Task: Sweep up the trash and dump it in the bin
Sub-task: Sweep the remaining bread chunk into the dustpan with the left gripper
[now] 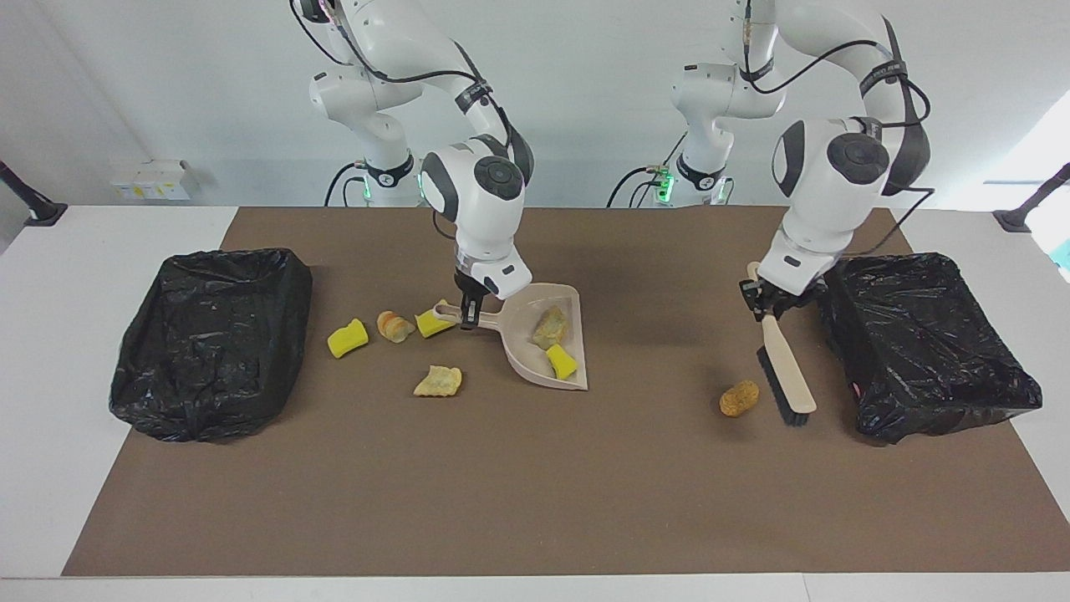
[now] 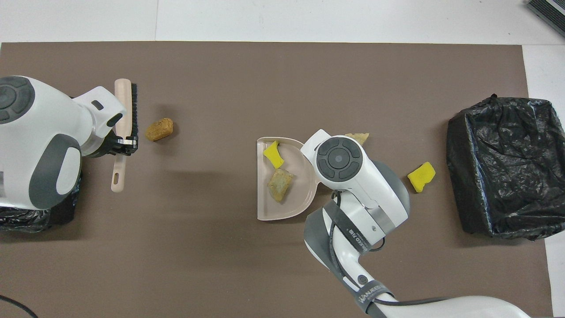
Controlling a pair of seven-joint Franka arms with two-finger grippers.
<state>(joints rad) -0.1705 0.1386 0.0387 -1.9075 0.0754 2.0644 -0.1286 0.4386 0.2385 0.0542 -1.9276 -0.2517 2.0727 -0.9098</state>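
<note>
The tan chunk is between the brush's bristles and the dustpan's open edge, so next my left gripper turns back and sweeps the chunk into the dustpan.
My right gripper is shut on the handle of the beige dustpan, which rests on the mat. The pan holds two pieces of trash, a yellow sponge and a bread chunk. My left gripper is shut on the handle of the brush. The brush hangs low with its bristles beside a tan chunk. Several more scraps lie by the pan's handle: a yellow sponge, a bread piece, a yellow bit and a crusty piece.
One black-lined bin stands at the right arm's end of the brown mat. Another bin stands at the left arm's end, close beside the brush. In the overhead view the right arm's wrist hides its gripper.
</note>
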